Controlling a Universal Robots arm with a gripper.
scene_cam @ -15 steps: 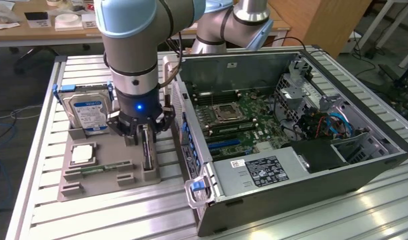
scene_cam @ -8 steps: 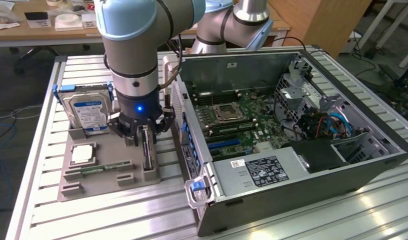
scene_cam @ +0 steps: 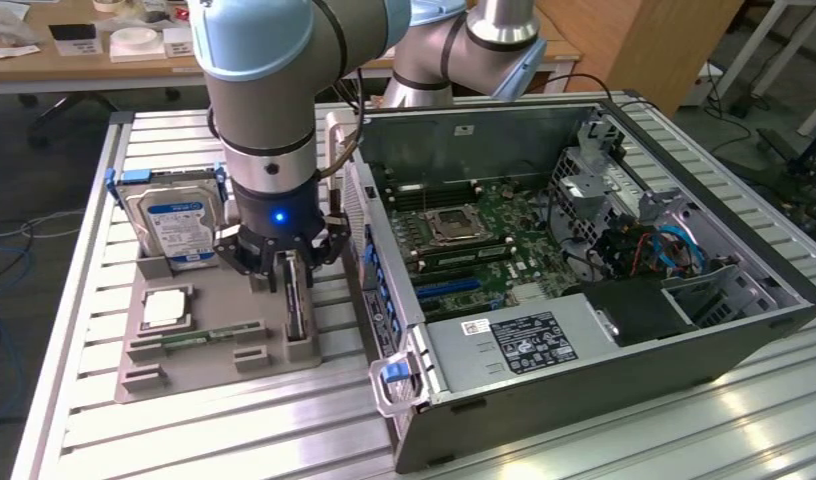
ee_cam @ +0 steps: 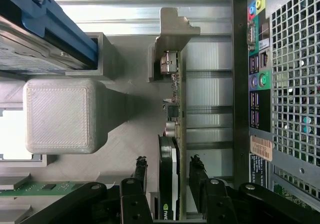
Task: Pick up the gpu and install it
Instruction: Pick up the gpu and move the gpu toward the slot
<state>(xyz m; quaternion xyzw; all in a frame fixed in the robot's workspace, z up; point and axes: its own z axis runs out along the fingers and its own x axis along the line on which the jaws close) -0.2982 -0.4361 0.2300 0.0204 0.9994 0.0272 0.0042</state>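
The grey holder tray's slot (scene_cam: 301, 347) has an open top, so when I lift, the gpu (scene_cam: 296, 296) will slip straight up and the tray will stay behind.
The gpu (scene_cam: 297, 312) stands on its long edge in a slot of the grey holder tray (scene_cam: 181, 378), just beside the open computer case (scene_cam: 728, 330). In the wrist view the gpu (ee_cam: 173, 109) is a thin dark card with its pale metal bracket (ee_cam: 172, 29) at the far end. My gripper (scene_cam: 291, 268) is lowered over the card's near end. The gripper (ee_cam: 169, 173) is open, one of its black fingers (ee_cam: 140, 170) on each side of the card, with a small gap on both sides.
A blue-framed hard drive (scene_cam: 175, 220) stands upright at the back of the tray. A processor (scene_cam: 164, 308) and a green memory stick (scene_cam: 201, 338) lie in front of it. The case's rear port panel (ee_cam: 260, 84) runs close alongside the card. A grey block (ee_cam: 60, 114) rises on the other side.
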